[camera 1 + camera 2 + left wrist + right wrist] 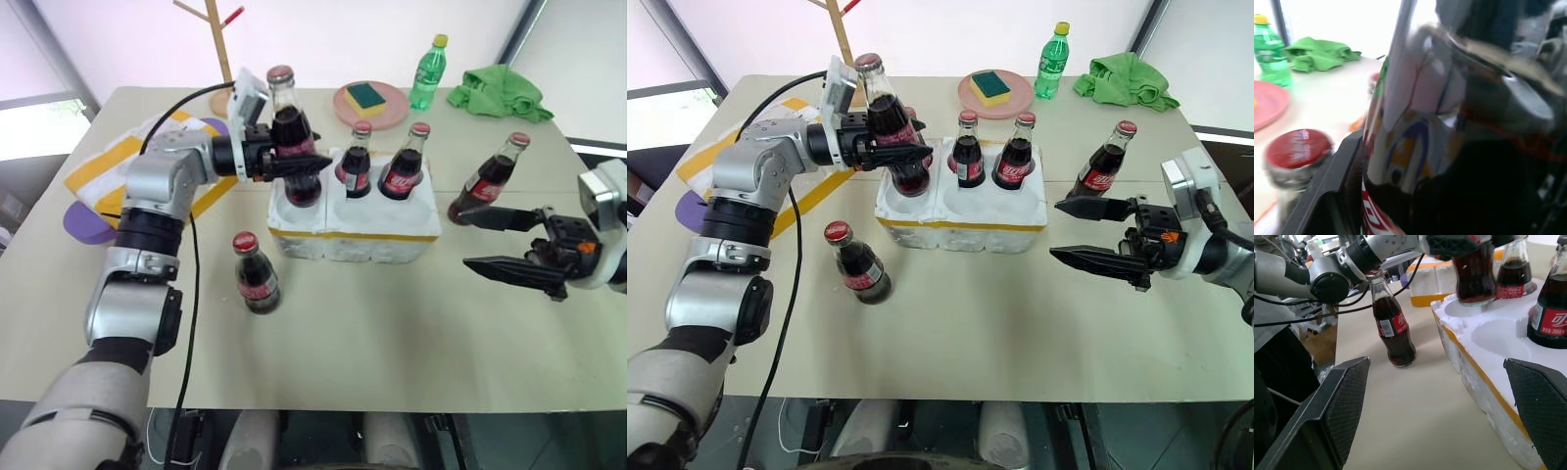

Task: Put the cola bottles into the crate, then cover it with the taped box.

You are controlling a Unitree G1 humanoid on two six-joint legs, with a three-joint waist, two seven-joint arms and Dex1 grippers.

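Observation:
I should keep lowering my left gripper while the held cola bottle point(302, 192) is upright over the empty well below it point(1461, 310), and let go once the bottle sits inside.
My left gripper point(304, 164) is shut on a cola bottle point(285, 119), holding it upright just over a well at the left end of the crate point(353, 235). Three cola bottles point(355, 164) point(404, 168) stand in the crate's back wells. One cola bottle point(257, 274) stands on the table in front of the crate's left end, and another point(487, 179) stands right of the crate. My right gripper point(460, 240) hangs open beside that right bottle, pointing toward the crate. The taped box point(106, 164) lies at far left, partly behind my left arm.
Along the back edge stand a green plastic bottle point(427, 70), a pink plate point(390, 106) with a sponge, a green cloth point(500, 90) and a wooden stand point(220, 44). A black cable point(191, 294) hangs along my left arm.

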